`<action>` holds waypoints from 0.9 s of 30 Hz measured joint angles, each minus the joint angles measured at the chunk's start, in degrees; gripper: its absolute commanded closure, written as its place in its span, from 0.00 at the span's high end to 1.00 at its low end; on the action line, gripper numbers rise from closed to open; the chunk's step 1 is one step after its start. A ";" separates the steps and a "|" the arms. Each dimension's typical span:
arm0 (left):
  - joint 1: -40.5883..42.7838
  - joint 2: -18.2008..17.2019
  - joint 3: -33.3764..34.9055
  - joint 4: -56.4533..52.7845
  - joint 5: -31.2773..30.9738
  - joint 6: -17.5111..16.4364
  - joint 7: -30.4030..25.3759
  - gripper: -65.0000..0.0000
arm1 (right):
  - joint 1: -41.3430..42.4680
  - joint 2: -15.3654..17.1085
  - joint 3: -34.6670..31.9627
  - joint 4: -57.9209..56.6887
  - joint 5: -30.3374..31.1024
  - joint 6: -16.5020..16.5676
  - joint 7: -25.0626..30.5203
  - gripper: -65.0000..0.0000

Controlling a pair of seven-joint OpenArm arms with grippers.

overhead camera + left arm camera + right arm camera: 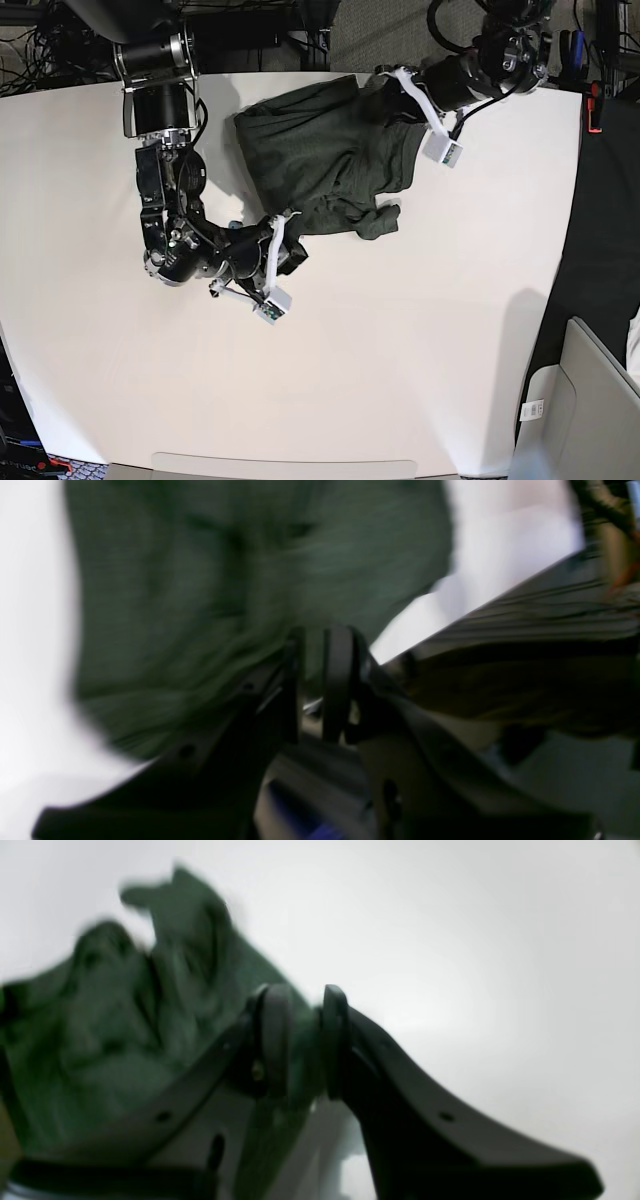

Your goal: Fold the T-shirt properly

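The robot's left gripper should move the T-shirt's corner toward the table's middle (350, 270) and set it down there, because the T-shirt lies bunched up near the table's edge (340, 80) closest to the robot's base.
The dark olive-green T-shirt (330, 160) lies bunched on the white table (420, 340), at the upper middle in the base view. My left gripper (386, 82) is at the shirt's upper right corner in the base view. In the blurred left wrist view its two pads (340, 680) stand close together with green cloth (200, 605) between them. My right gripper (290, 224) is at the shirt's lower left edge in the base view. In the right wrist view its jaws (304, 1040) are shut on a fold of the shirt (125, 1030), which rises crumpled to the left.
The table's edge closest to my base lies just behind the shirt, with cables and dark floor beyond. A grey bin (590, 410) stands off the table at the lower right. The table's edge (475, 615) closest to my base shows in the left wrist view.
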 measured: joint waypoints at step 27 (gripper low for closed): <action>-4.28 -0.68 7.80 -8.00 -8.11 0.09 -0.59 0.10 | 1.49 -10.38 -6.29 -10.91 -24.22 0.24 3.96 0.15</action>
